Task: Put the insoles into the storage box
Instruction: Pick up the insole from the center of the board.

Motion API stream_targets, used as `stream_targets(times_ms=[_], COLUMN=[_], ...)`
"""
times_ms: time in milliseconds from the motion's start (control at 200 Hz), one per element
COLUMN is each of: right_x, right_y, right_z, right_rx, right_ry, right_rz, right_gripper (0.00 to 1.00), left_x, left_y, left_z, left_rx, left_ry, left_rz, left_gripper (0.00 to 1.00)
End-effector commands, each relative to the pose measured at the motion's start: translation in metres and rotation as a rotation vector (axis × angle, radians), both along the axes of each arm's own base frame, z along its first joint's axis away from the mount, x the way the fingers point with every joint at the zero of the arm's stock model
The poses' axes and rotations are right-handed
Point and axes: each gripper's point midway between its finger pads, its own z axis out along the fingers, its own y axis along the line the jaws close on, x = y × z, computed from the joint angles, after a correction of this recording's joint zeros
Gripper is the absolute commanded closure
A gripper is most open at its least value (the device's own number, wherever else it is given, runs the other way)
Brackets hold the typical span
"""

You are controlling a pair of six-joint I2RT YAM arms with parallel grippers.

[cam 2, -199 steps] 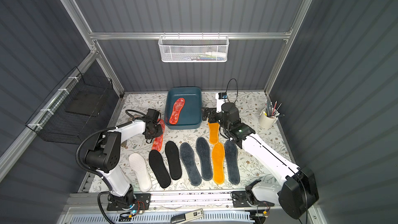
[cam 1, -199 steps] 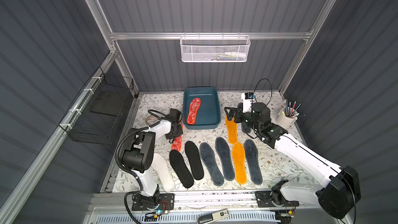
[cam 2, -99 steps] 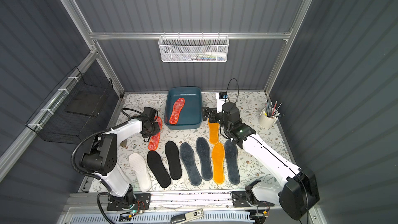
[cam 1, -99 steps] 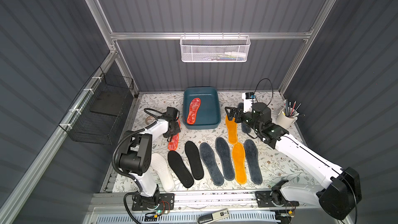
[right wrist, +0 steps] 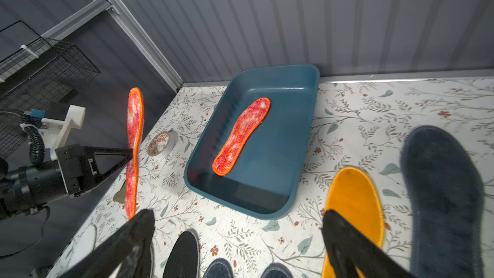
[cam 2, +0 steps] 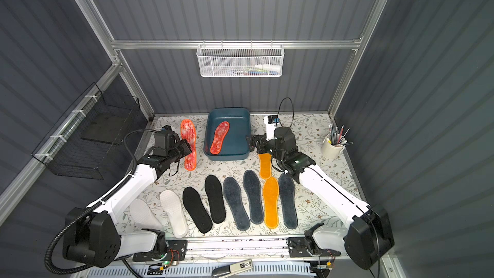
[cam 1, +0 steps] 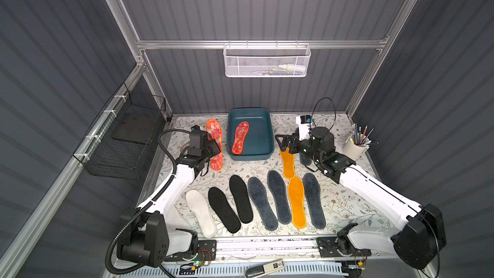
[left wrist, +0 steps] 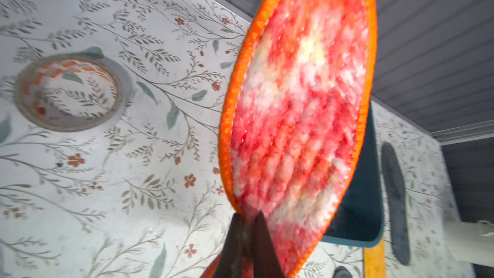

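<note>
The storage box's free half point(cam 1: 260, 133) is on my right gripper's side. Next, my right gripper takes the red-orange insole from my left gripper point(cam 1: 217, 133) and puts it in that half.
The teal storage box point(cam 1: 260, 132) point(right wrist: 280, 140) stands at the back centre with one red-orange insole point(cam 1: 240, 137) lying in it. My left gripper point(cam 1: 217, 148) point(left wrist: 248, 216) is shut on the edge of a second red-orange mottled insole point(cam 1: 214, 140) point(left wrist: 296, 108), held on edge above the table just left of the box. My right gripper point(cam 1: 280, 144) point(right wrist: 236, 213) hangs open right of the box, over the far end of an orange-yellow insole point(cam 1: 288, 164). White point(cam 1: 200, 213), black point(cam 1: 224, 213), dark grey-blue point(cam 1: 262, 204) and orange point(cam 1: 296, 201) insoles lie in a row at the front.
A tape roll point(left wrist: 70, 93) lies on the floral table left of the held insole. A white cup of pencils point(cam 1: 355, 145) stands at the right edge. A black wire basket point(cam 1: 128, 140) hangs on the left wall, a white mesh basket point(cam 1: 267, 61) on the back rail.
My left gripper has closed on the red-orange insole and lifted it almost straight up off the table. The right arm has not moved.
</note>
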Motion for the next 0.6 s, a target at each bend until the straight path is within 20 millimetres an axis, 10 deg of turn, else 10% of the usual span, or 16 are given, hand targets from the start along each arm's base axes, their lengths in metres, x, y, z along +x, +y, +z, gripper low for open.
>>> stream_targets(times_ms=[0,595], right_x=[-0.004,-0.005], right_y=[0.029,0.132], right_z=[0.013,-0.017], right_rx=[0.072,0.131], right_ry=[0.002,0.156], right_rz=[0.104,0.294], right_gripper=[0.02,0.39], left_x=[-0.001,-0.008], left_y=[-0.028,-0.093], left_z=[0.004,0.003], left_rx=[-0.179,-0.255], left_ry=[-0.035,-0.031], left_rz=[-0.030,-0.184], left_gripper=[1.00,1.00])
